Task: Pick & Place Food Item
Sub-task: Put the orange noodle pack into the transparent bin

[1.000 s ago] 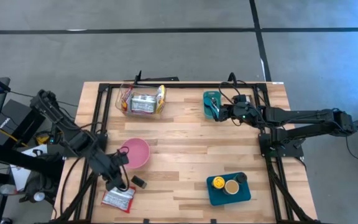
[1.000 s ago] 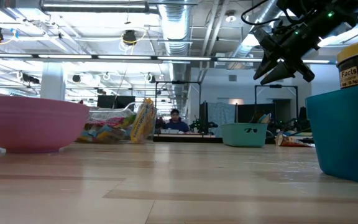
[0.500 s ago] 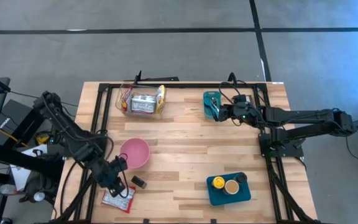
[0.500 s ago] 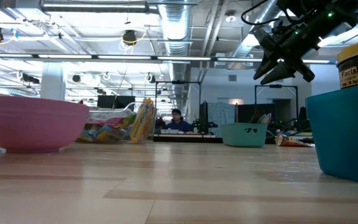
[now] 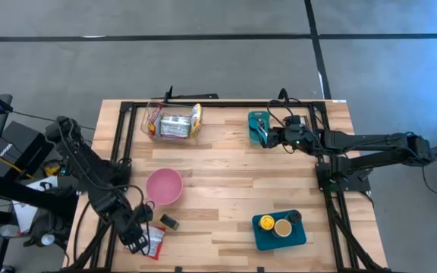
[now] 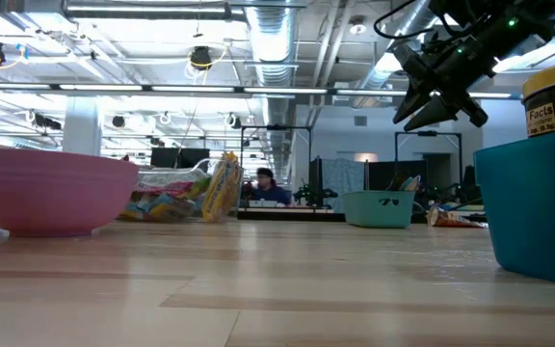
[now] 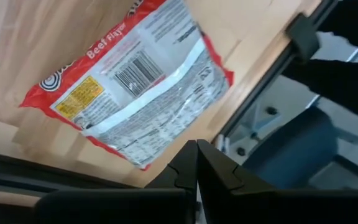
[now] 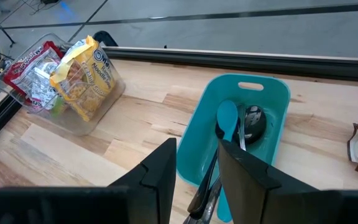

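Note:
The red noodle packet's edge [image 7: 143, 165] stops short of my left gripper, which is shut and empty, so next I open the gripper and move it over the packet's middle [image 7: 146, 90] before closing it.
A red noodle packet [image 7: 129, 81] lies flat near the table's near left corner [image 5: 155, 241]. My left gripper [image 5: 136, 243] is shut and points steeply down over the packet's near-left edge. In the left wrist view its fingertips [image 7: 196, 149] show just past that edge, with no touch that I can see. A pink bowl [image 5: 164, 186] stands just beyond the packet. My right gripper [image 5: 264, 137] hangs open above a small teal tray of utensils [image 8: 241, 130] at the far side, high over the table in the low view [image 6: 435, 104].
A clear bin of snack packets [image 5: 173, 123] stands at the far left. A small dark object [image 5: 170, 222] lies between the bowl and the packet. A teal tray with cans [image 5: 279, 227] sits near right. Black frame rails [image 5: 120, 152] run along the table's sides.
My left gripper has moved from beside the pink bowl toward the table's near edge and downward, tipping to point more steeply down, and now hangs over the red packet's edge. It has stayed shut. The packet has not moved.

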Controlling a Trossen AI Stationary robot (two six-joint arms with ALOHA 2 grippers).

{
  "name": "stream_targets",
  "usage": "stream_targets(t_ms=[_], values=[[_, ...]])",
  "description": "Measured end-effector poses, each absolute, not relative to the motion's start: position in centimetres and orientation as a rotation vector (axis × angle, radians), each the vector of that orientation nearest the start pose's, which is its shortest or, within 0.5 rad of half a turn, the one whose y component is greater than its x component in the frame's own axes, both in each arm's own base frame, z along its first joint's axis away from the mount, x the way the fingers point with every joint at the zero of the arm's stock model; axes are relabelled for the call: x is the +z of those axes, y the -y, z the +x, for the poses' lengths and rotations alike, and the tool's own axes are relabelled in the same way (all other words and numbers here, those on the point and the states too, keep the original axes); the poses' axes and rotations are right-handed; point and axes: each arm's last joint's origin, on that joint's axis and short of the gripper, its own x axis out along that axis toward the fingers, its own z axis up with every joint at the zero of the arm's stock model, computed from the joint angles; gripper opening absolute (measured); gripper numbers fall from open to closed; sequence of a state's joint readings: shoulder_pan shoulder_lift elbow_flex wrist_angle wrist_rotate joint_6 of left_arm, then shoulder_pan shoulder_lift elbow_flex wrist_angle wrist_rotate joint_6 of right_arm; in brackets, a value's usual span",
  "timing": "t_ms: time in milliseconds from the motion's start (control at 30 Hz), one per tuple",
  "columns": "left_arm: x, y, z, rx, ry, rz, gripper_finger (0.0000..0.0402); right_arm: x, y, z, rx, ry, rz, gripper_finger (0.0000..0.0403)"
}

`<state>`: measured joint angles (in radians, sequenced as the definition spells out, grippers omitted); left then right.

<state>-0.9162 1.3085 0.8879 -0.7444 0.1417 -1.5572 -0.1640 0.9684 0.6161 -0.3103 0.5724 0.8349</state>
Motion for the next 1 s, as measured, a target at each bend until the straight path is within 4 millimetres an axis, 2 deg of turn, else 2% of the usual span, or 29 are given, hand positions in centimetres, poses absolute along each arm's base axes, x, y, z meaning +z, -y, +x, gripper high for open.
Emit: stream_targets(t_ms=[267, 433, 533, 733, 1000], values=[[20.8, 20.0, 13.8, 0.178, -1.532, -0.713, 0.0004, 23.6, 4.7, 18.9, -0.933, -0.324, 0.630, 0.0113], [20.4, 19.7, 13.7, 0.243, -1.516, -0.655, 0.0028, 23.6, 4.7, 18.8, -0.934, -0.324, 0.630, 0.0113], [20.4, 19.5, 13.8, 0.236, -1.461, -0.595, 0.0057, 23.6, 4.7, 18.9, -0.934, -0.324, 0.631, 0.0113], [19.9, 19.4, 13.9, 0.082, -1.430, -0.416, 0.0132, 23.6, 4.7, 18.9, -0.934, -0.324, 0.632, 0.0113], [17.9, 19.0, 13.6, 0.022, -1.419, -0.377, 0.0215, 23.6, 4.7, 18.9, -0.934, -0.323, 0.633, 0.0113]])
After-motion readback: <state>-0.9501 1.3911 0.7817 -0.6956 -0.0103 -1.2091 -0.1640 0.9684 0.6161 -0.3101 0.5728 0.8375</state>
